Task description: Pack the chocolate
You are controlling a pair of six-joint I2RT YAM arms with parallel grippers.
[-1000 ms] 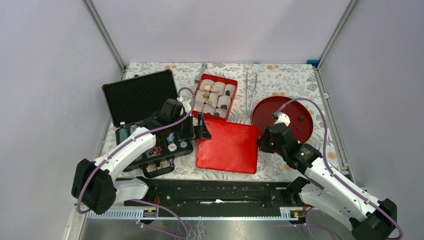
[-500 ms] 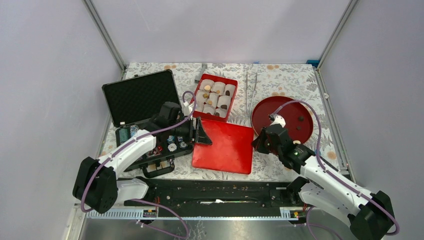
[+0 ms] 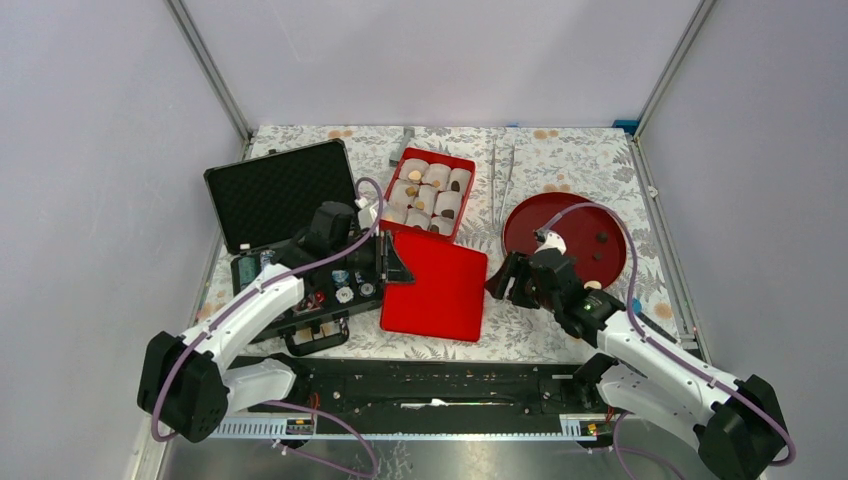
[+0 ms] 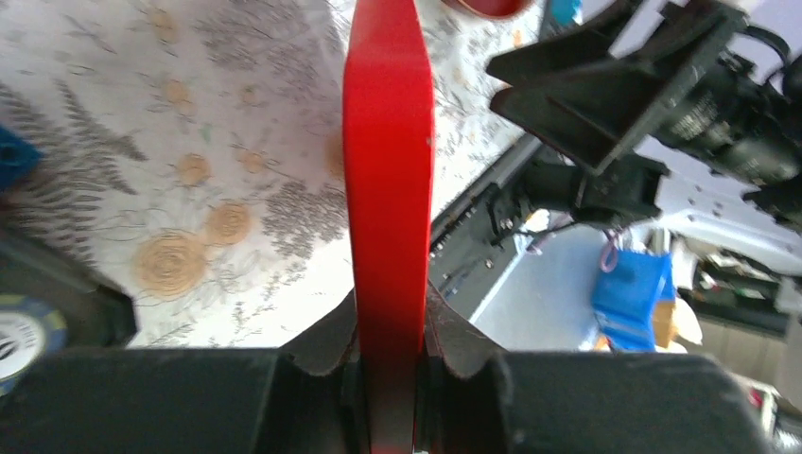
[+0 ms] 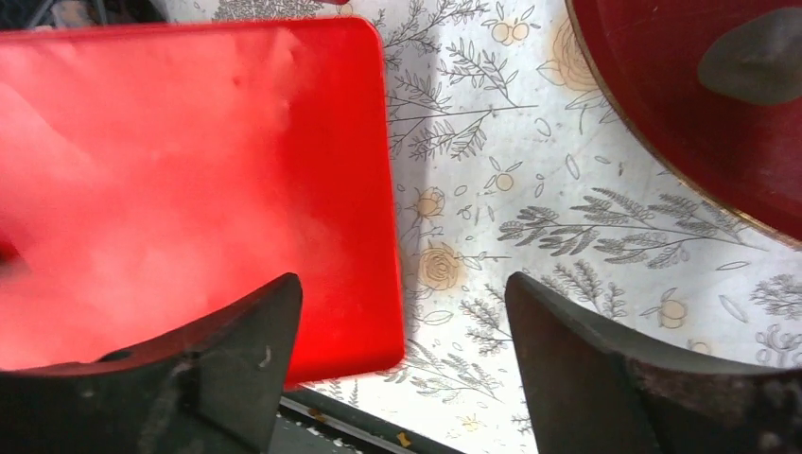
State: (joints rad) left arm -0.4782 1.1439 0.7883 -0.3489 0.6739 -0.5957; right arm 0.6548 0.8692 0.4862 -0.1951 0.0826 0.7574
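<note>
The robot's left gripper is holding the lid by its side edge (image 3: 387, 302), so the robot should turn that edge toward itself and bring the lid over the red box (image 3: 430, 195).
Chocolate lumps (image 3: 415, 176) sit in white paper cups inside the red box (image 3: 462, 158) at the back. Two more dark chocolate lumps (image 3: 601, 238) lie on the round red plate (image 3: 530, 225); one (image 5: 757, 55) shows in the right wrist view. The flat red lid (image 3: 440, 290) lies tilted in front of the box. My left gripper (image 3: 393, 266) is shut on the lid's left edge, which shows edge-on as a red strip (image 4: 388, 189) pinched between the jaws (image 4: 388, 352). Just right of the lid (image 5: 189, 180), my right gripper (image 3: 503, 280) (image 5: 402, 295) is open and holds nothing.
An open black case (image 3: 280, 190) with round chips sits at the left, against my left arm. Metal tongs (image 3: 500, 175) lie between the box and the plate. The plate's rim (image 5: 643, 142) is close to my right fingers. A black rail (image 3: 440, 385) runs along the near edge.
The left gripper closed on the lid's left edge and the lid shifted left and tilted. The right gripper let go of the lid's right edge and opened.
</note>
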